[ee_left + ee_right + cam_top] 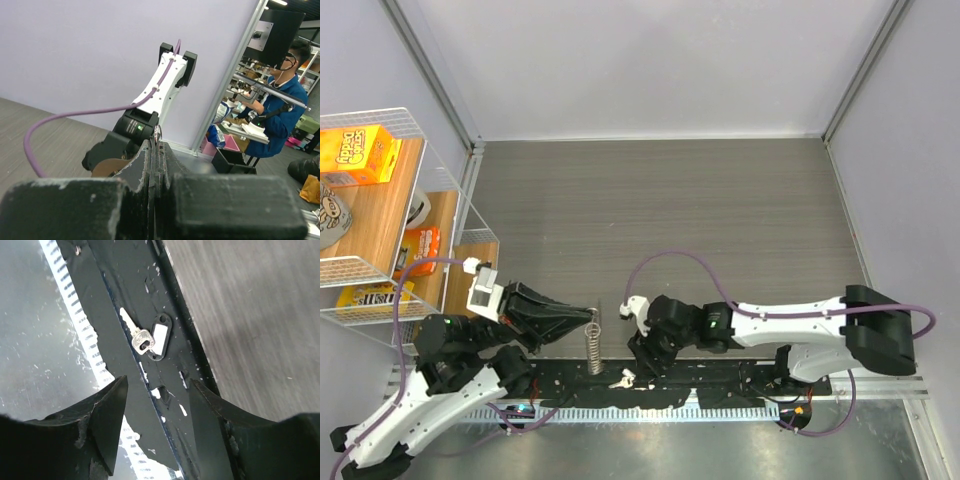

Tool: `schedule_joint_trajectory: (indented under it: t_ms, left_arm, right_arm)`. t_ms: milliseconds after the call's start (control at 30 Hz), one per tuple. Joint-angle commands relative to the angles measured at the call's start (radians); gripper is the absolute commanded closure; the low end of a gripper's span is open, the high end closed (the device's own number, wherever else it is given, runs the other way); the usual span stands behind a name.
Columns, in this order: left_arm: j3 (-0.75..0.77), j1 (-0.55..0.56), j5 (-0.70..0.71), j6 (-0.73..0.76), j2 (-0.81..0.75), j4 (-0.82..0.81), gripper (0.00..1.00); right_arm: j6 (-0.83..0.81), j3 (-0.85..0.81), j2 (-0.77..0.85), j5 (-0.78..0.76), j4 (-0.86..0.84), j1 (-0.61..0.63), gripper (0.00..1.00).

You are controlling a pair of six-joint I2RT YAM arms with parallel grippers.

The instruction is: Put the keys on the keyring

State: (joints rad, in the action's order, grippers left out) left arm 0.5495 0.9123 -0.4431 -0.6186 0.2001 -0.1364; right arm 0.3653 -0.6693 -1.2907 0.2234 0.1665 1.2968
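Next, I turn my right gripper to line up with the silver key (130,322), because the key slants away from that gripper's open fingers, and then close at the key's round end (143,342).
In the top view my left gripper (590,314) is shut on the top of the keyring (593,348), a coiled silver spring hanging down to the black strip at the table's near edge. In the left wrist view the fingers (150,165) are pressed together, with a thin sliver of metal ring (158,133) showing at their tips. The key and tag (621,378) lie on the black strip just right of the keyring. In the right wrist view they are a silver key (134,331) and a black-rimmed tag (160,336). My right gripper (157,402) is open and empty, just above and short of them.
A wire basket shelf (438,160) with snack boxes (358,153) stands at the far left. A black taped strip (720,385) and a slotted metal rail (620,407) run along the near edge. The right arm (155,95) fills the middle of the left wrist view.
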Motion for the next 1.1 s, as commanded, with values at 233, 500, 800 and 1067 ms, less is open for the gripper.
schedule_joint_trajectory:
  t_ms: [233,500,800,1067]
  left_arm:
    - [0.018,-0.001,0.066,0.023,-0.108,0.127,1.00]
    - [0.007,-0.001,0.066,0.029,-0.153,0.170,1.00]
    - [0.020,-0.001,0.034,0.046,-0.174,0.202,1.00]
    - [0.024,-0.001,0.011,0.060,-0.162,0.208,1.00]
  right_arm:
    - [-0.175,-0.087,-0.113,-0.006,-0.113,0.128,0.42]
    - [-0.466,-0.098,-0.119,-0.032,-0.100,0.167,0.39]
    - [-0.810,0.037,-0.042,-0.032,-0.214,0.170,0.36]
    - [-0.908,0.065,-0.051,0.021,-0.257,0.168,0.40]
